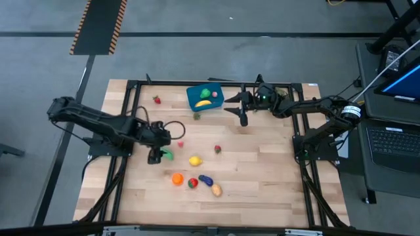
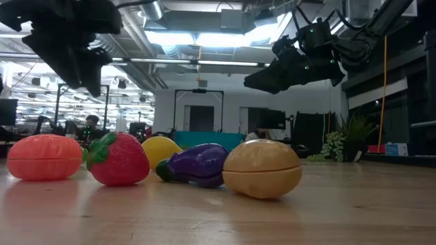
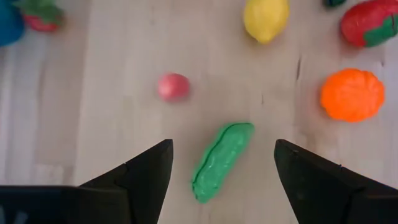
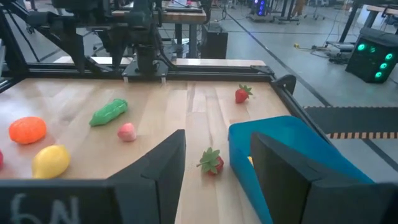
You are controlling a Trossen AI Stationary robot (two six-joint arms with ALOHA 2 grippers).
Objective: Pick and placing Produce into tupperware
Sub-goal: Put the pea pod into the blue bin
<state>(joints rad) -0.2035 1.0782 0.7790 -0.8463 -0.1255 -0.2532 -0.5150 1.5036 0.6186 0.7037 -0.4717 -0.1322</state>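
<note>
The green pea pod [image 3: 221, 162] lies lengthwise between my left gripper's open fingers, clear of the small pink piece [image 3: 173, 86]. I should keep moving down until the fingers are on both sides of the pea pod.
The blue tupperware [image 1: 205, 97] stands at the table's far middle with a green piece and a yellow piece inside. A green pea pod lies flat on the wood at mid-left. My left gripper [image 3: 222, 149] hangs open above it, pointing steeply down, one finger on either side and clear of it. My right gripper [image 1: 237, 111] hovers open and nearly level just right of the tupperware [image 4: 298, 155], off the table. Lemon [image 1: 195, 160], orange [image 1: 177, 178], a red piece [image 1: 192, 183], eggplant [image 1: 206, 179] and potato [image 1: 216, 190] lie toward the near edge.
Strawberries lie at the far left [image 1: 157, 99] and just in front of the tupperware [image 4: 211, 162]. A small pink piece [image 3: 173, 87] sits beside the pea pod, and a red piece [image 1: 217, 149] at mid-table. A black frame [image 1: 131, 85] rims the table.
</note>
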